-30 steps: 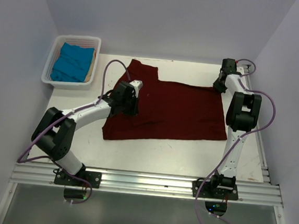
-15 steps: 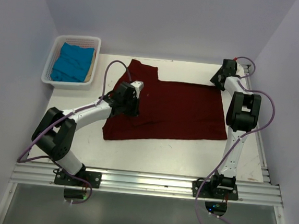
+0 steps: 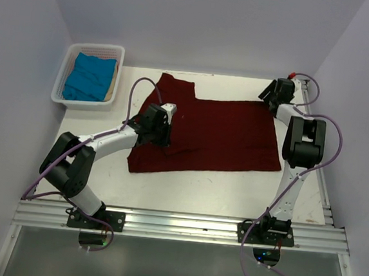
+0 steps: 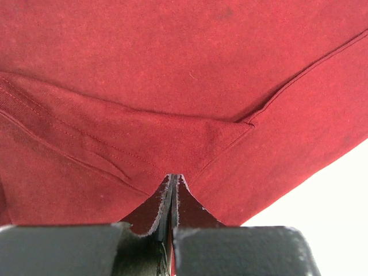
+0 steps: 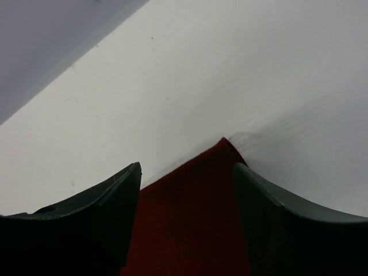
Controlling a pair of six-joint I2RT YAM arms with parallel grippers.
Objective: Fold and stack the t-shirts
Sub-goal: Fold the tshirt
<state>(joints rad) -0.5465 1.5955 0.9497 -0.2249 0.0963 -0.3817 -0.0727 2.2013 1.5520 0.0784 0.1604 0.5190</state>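
Note:
The near sleeve (image 4: 155, 135) is folded in over the dark red t-shirt beneath my left gripper's closed fingers, so next I spread them and descend around the sleeve's edge (image 4: 147, 190).
A dark red t-shirt (image 3: 217, 131) lies spread on the white table, one sleeve pointing to the back left. My left gripper (image 3: 161, 134) is shut, empty, just above a fold of the shirt near its left side; the left wrist view shows the jaws (image 4: 172, 184) pinched together with red cloth (image 4: 184, 86) in front. My right gripper (image 3: 270, 97) is open at the shirt's far right corner; the right wrist view shows that corner (image 5: 218, 167) lying between the spread fingers (image 5: 115, 190). A folded blue t-shirt (image 3: 88, 76) lies in a white basket.
The white basket (image 3: 68, 99) stands at the back left corner of the table. Grey walls close in the table at the back and sides. An aluminium rail (image 3: 183, 225) runs along the near edge.
The right gripper has opened and lifted a little off the shirt's far right corner. The left gripper has barely moved and stays shut above the shirt, holding nothing.

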